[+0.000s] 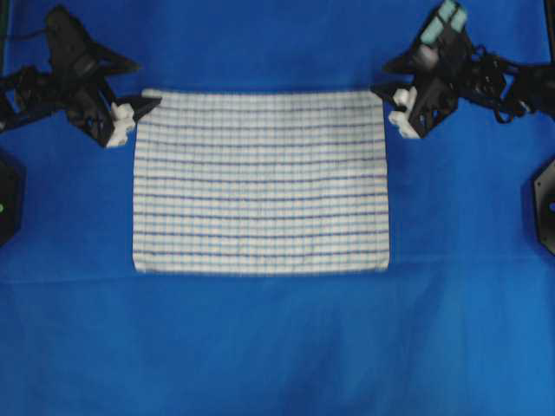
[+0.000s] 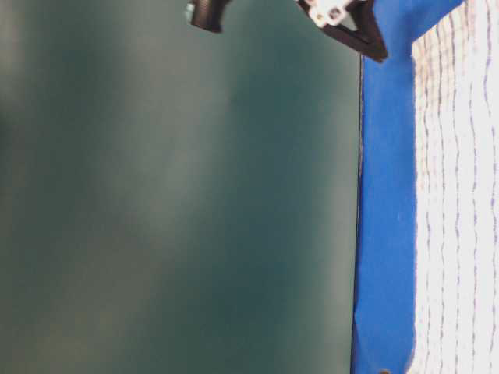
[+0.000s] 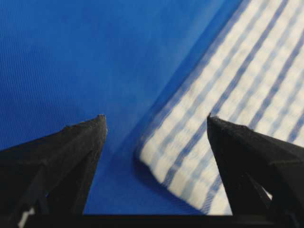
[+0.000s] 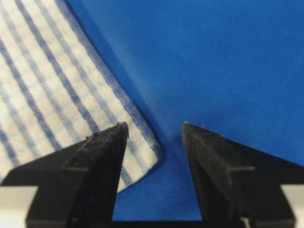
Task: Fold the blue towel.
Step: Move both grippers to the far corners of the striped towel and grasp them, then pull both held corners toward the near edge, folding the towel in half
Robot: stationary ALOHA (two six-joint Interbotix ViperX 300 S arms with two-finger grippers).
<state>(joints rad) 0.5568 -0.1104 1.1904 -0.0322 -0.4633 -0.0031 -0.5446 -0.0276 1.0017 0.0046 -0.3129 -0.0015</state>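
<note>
The striped towel's long far edge (image 1: 260, 94) will droop in the middle when I carry it over, because my grippers, still open now, will hold only the far corners (image 1: 375, 96).
The towel (image 1: 260, 182), white with thin dark-blue stripes, lies flat as a rectangle on the table cover. My left gripper (image 1: 139, 108) is open at its far left corner; in the left wrist view that towel corner (image 3: 190, 161) lies between the spread black fingers (image 3: 80, 147), untouched. My right gripper (image 1: 392, 108) is open at the far right corner; the towel corner (image 4: 142, 142) sits between its fingers (image 4: 102, 152), not gripped. At table level the towel (image 2: 460, 195) shows at the right edge.
A plain bright-blue cover (image 1: 260, 347) spreads over the whole table. Black arm bases (image 1: 7, 199) (image 1: 545, 204) stand at the left and right edges. A dark green wall (image 2: 171, 195) fills the table-level view.
</note>
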